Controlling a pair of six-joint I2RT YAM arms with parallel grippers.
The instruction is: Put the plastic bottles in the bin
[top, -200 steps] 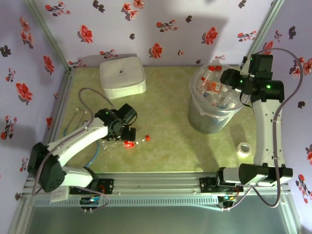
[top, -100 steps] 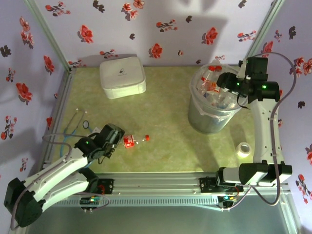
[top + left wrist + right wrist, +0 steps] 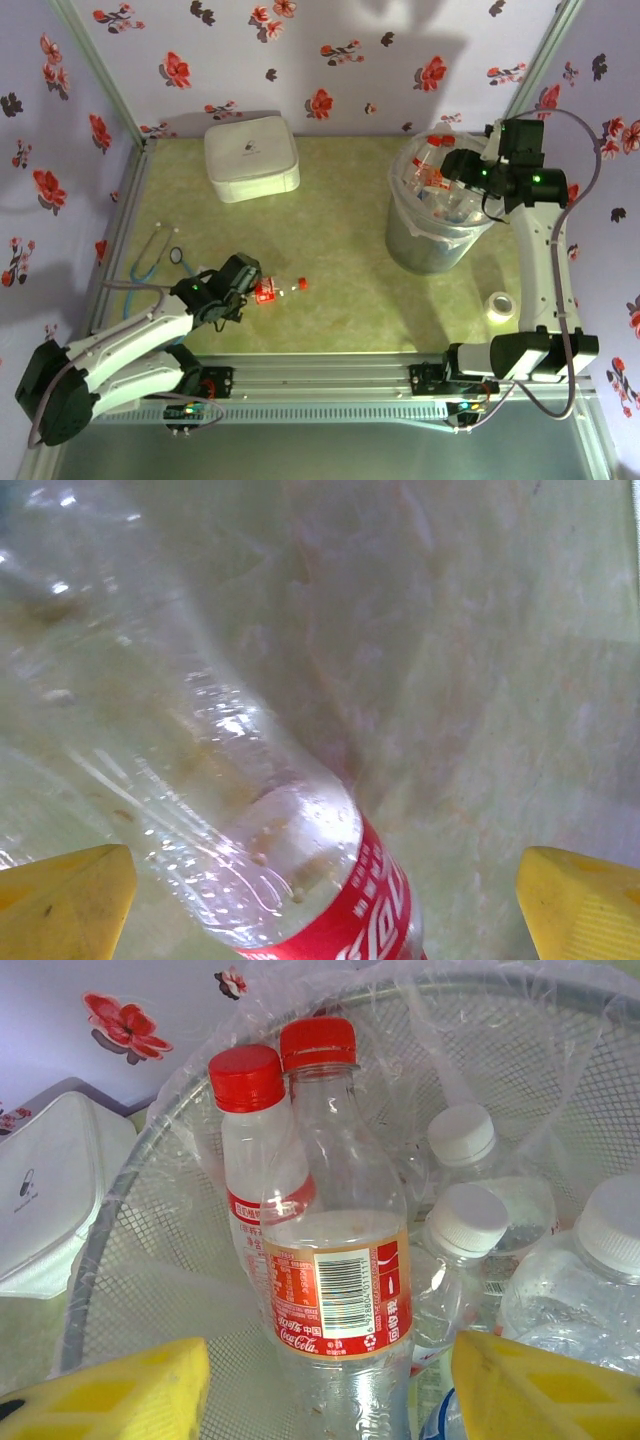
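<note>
I should pick up the red-labelled bottle [image 3: 267, 290] by its clear base end [image 3: 190, 750] with my left gripper and pass it to my right gripper, because the bottle lies far from the bin.
A clear plastic bottle [image 3: 267, 292] with a red label and red cap lies on the green table near the left arm. My left gripper [image 3: 236, 288] is at its clear base end, open, and the bottle [image 3: 250, 830] lies between the wide-apart yellow fingertips [image 3: 70, 900]. The bin [image 3: 405, 235] stands at the right and holds several bottles. My right gripper [image 3: 458, 168] hovers open over it. A red-capped, red-labelled bottle [image 3: 335, 1290] stands between its fingers [image 3: 110, 1395], not touching them. White-capped bottles [image 3: 470, 1220] lie beside it.
A white rounded square box [image 3: 251, 156] sits at the back left, also beyond the bin's rim [image 3: 120, 1190]. A stethoscope [image 3: 160, 252] lies by the left wall. A tape roll [image 3: 500, 306] rests near the right arm. Floral walls close in on three sides.
My left arm has swung down and toward me, bringing its gripper low around the lying bottle's base end. My right gripper has shifted slightly left over the bin.
</note>
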